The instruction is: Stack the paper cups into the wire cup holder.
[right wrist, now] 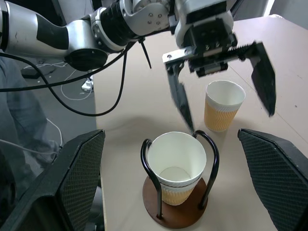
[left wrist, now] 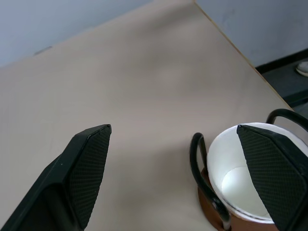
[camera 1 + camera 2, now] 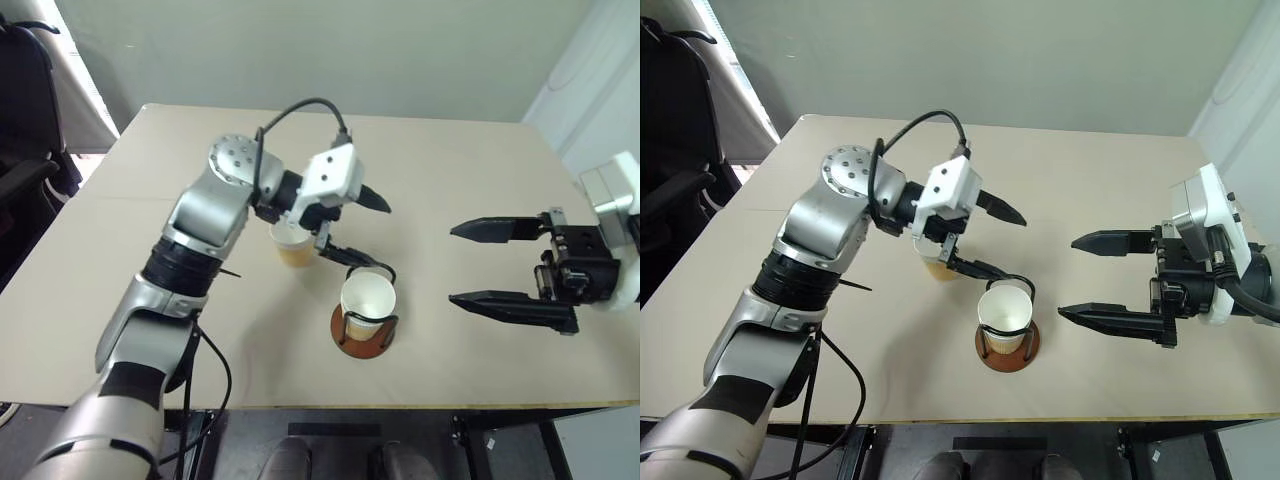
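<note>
I expect the loose paper cup (image 3: 293, 246) to sink nearly to its rim when I lower it, because the paper cup in the holder (image 3: 368, 296) is empty and tapered.
The wire cup holder (image 3: 362, 338), a reddish-brown disc with black wire loops (image 1: 210, 154), stands near the table's front edge. A paper cup (image 3: 367, 297) sits upright inside it, its white inside showing (image 2: 236, 185). A second paper cup (image 1: 223, 108) stands loose just behind and to the left, partly hidden under my left hand (image 3: 290, 248). My left gripper (image 3: 368, 232) hangs open above the table between that cup and the holder, holding nothing, with one finger (image 3: 985, 268) close over the holder's rim. My right gripper (image 3: 455, 264) is open and empty to the right of the holder, pointing at it.
The beige table (image 3: 480, 170) stretches bare behind and to the right of the holder. A black cable (image 3: 300, 108) loops over my left wrist. A dark chair (image 3: 25, 120) stands off the table's left side.
</note>
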Controlling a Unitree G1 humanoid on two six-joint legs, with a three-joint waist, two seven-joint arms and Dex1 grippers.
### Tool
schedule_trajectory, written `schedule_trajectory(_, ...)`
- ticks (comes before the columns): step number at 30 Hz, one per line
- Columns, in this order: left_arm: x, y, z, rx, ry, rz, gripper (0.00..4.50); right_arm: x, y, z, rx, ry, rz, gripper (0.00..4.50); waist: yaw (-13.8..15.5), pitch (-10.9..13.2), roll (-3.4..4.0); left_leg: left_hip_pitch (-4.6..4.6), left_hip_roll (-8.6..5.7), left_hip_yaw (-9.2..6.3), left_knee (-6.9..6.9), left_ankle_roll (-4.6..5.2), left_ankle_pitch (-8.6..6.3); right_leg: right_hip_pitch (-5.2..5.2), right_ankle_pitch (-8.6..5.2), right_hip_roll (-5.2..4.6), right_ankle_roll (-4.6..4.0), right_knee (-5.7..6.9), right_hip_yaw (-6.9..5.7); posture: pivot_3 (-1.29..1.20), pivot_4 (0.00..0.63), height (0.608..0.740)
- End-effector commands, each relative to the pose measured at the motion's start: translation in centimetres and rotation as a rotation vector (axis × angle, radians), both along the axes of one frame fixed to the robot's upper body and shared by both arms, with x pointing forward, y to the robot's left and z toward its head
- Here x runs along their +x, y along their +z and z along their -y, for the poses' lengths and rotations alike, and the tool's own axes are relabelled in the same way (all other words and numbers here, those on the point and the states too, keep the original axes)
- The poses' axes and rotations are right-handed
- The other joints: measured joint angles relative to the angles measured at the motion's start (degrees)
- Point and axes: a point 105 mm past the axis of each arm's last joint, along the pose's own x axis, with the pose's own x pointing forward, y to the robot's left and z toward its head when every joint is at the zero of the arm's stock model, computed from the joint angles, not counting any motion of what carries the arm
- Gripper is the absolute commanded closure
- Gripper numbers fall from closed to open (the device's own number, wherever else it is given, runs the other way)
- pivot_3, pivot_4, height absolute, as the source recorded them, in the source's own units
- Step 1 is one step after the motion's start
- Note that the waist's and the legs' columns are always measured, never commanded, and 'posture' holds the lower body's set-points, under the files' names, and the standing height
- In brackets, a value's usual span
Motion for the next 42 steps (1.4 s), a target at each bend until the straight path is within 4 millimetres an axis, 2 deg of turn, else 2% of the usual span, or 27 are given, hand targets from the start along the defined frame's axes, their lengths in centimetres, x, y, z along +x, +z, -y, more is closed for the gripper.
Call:
schedule_trajectory(1,3.9,2.9,-5.3,-0.032,0.28,0.088,0.02,-0.4,0.5,0.0,-0.011,0.012,0.026,0.0,0.0,0.0,0.01,0.01,0.02,-0.02,-0.01,0.0,0.0,-0.02,0.0,0.01,0.0,0.0,0.02,0.0,0.15,0.74)
schedule_trajectory(3,5.7,2.6,-8.0,0.001,0.409,0.113,0.02,-0.2,0.4,0.2,-0.022,-0.002,0.027,0.0,-0.4,0.0,0.01,0.08,0.05,-0.02,-0.08,0.0,0.0,-0.07,0.0,0.04,0.0,0.01,0.17,0.0,0.15,0.74)
schedule_trajectory(5,6.8,2.3,-9.3,-0.005,0.482,0.12,0.02,0.1,0.4,0.4,-0.028,-0.02,0.035,0.0,-0.5,0.0,0.01,0.18,0.01,0.08,-0.16,0.04,-0.02,-0.07,-0.02,0.06,0.03,-0.01,0.37,0.0,0.15,0.74)
schedule_trajectory(8,8.2,1.0,-10.6,-0.003,0.565,0.1,0.02,0.5,0.2,0.6,-0.034,-0.026,0.039,0.0,0.0,0.0,0.01,0.12,-0.14,0.06,-0.08,0.16,-0.09,-0.05,-0.06,-0.01,0.2,-0.03,0.46,0.0,0.15,0.74)
schedule_trajectory(17,9.2,-2.7,-10.3,0.091,0.564,0.042,0.02,0.3,0.1,0.4,-0.043,-0.009,0.043,0.0,0.2,0.0,0.01,-0.44,-0.23,0.11,0.07,0.21,-0.11,-0.47,0.05,-0.08,0.4,-0.01,0.51,0.0,0.15,0.74)
schedule_trajectory(22,9.7,-4.1,-10.1,0.134,0.584,0.032,0.02,0.2,0.2,0.3,-0.043,-0.009,0.045,0.0,0.2,0.0,0.01,-0.46,-0.24,0.15,0.11,0.23,-0.1,-0.51,0.07,-0.07,0.45,-0.08,0.57,0.0,0.15,0.74)
schedule_trajectory(26,9.9,-4.5,-9.7,0.138,0.586,0.022,0.94,0.2,0.3,0.4,-0.043,-0.01,0.048,0.0,0.2,0.0,0.01,-0.46,-0.26,0.16,0.15,0.26,-0.09,-0.51,0.09,-0.07,0.48,-0.11,0.59,0.0,0.15,0.74)
schedule_trajectory(35,9.4,-4.7,-10.0,0.166,0.563,0.012,4.32,0.1,0.3,0.4,-0.042,-0.015,0.05,0.0,0.2,0.0,0.01,-0.46,-0.27,0.21,0.15,0.26,-0.08,-0.55,0.07,-0.07,0.51,-0.09,0.63,0.0,0.15,0.74)
schedule_trajectory(36,9.2,-4.6,-9.9,0.168,0.549,0.005,4.49,0.1,0.3,0.4,-0.041,-0.015,0.05,0.0,0.2,0.0,0.01,-0.46,-0.27,0.21,0.15,0.26,-0.08,-0.55,0.07,-0.07,0.52,-0.1,0.63,0.0,0.15,0.74)
schedule_trajectory(40,8.6,-3.9,-9.9,0.161,0.512,-0.003,4.49,0.2,0.3,0.5,-0.042,-0.016,0.051,0.0,0.2,0.0,0.01,-0.46,-0.28,0.22,0.19,0.27,-0.08,-0.56,0.07,-0.07,0.52,-0.1,0.64,0.0,0.15,0.74)
schedule_trajectory(42,8.1,-2.0,-9.5,0.103,0.474,-0.011,4.49,0.2,0.4,0.5,-0.043,-0.018,0.052,0.0,0.2,0.0,0.01,-0.46,-0.28,0.22,0.19,0.27,-0.08,-0.57,0.07,-0.06,0.52,-0.09,0.64,0.0,0.15,0.74)
